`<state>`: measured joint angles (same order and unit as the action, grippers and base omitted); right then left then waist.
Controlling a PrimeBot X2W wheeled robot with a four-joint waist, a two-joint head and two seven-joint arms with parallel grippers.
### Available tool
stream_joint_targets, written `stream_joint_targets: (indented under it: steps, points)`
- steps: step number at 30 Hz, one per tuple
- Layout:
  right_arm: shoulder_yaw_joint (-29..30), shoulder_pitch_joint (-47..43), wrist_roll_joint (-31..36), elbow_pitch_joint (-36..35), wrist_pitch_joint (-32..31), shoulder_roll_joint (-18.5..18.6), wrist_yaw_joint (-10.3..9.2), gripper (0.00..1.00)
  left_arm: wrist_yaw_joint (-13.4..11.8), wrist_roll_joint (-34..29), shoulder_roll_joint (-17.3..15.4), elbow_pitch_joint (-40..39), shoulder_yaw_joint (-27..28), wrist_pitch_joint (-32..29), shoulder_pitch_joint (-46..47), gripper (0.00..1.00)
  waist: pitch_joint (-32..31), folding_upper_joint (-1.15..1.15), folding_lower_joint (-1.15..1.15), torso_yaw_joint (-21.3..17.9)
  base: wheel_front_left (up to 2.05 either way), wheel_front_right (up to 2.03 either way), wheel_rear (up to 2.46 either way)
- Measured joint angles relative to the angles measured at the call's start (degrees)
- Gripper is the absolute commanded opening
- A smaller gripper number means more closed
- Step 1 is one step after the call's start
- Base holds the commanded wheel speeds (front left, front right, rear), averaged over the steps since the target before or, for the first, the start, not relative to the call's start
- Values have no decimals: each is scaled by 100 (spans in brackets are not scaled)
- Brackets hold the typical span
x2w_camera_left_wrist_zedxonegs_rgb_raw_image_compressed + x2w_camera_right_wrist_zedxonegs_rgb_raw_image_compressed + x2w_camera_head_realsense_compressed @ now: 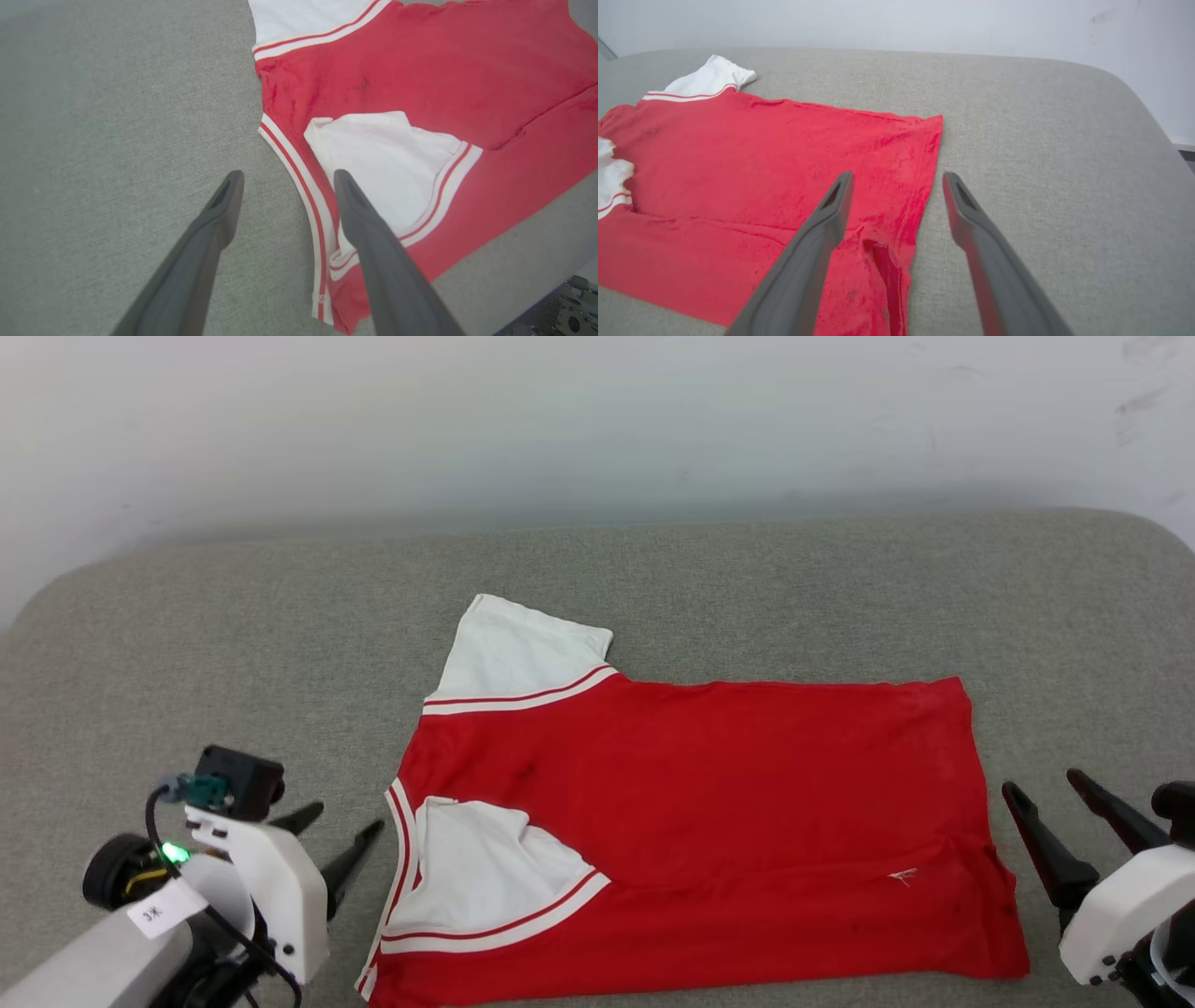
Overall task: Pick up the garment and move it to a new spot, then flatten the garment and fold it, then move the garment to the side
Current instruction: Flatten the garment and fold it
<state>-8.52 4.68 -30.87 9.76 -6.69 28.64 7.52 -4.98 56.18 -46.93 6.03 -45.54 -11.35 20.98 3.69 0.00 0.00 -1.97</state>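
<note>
The far white sleeve (522,651) and the other white sleeve (479,869) are at the same end, so I expect the far one to come to rest on the other one when I fold it over.
The garment (709,821) lies on the grey cushion, a red shirt with white striped-trim sleeves, its plain red side up and its near long edge folded over. One white sleeve (509,658) sticks out at the far left; the other (485,877) lies folded onto the red. My left gripper (341,835) stands open just left of the collar trim (299,186), empty. My right gripper (1050,789) is open just right of the hem (924,186), holding nothing. In the wrist views the garment (444,93) (761,177) fills the inner side.
The grey fabric cushion (187,635) spreads wide to the left, right and far side of the shirt. A pale wall (597,420) rises behind it. The cushion's near edge (537,261) runs close below the shirt.
</note>
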Motion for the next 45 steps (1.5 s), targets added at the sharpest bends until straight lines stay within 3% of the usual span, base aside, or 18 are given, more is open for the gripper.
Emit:
stream_joint_targets:
  steps: [9,16,26,33,37,45]
  points:
    - [775,16,932,-1025,812,-1004,-1,100,-97,-470,204,114,318,401,1037,100,261,0,0,-155,0,0,0]
    - [832,16,1337,-1636,987,-1512,-1,100,213,-664,425,715,390,222,2170,100,667,0,1,-347,0,0,0]
    - [716,216,1389,-1973,972,-1663,-1,100,847,-638,653,1739,309,-1148,4084,100,1469,0,1,-638,0,0,0]
    - [606,512,1360,-2033,1023,-1671,-1,100,927,-222,777,2340,277,-2750,5105,100,2088,0,1,-821,0,0,0]
    - [506,711,1336,-2025,1073,-1670,-1,100,844,-116,737,2513,171,-3563,5456,100,2395,0,1,-942,0,0,0]
    - [417,947,1314,-1969,1182,-1671,-1,100,775,-293,748,2748,-162,-4109,5542,100,2825,0,1,-1158,0,0,0]
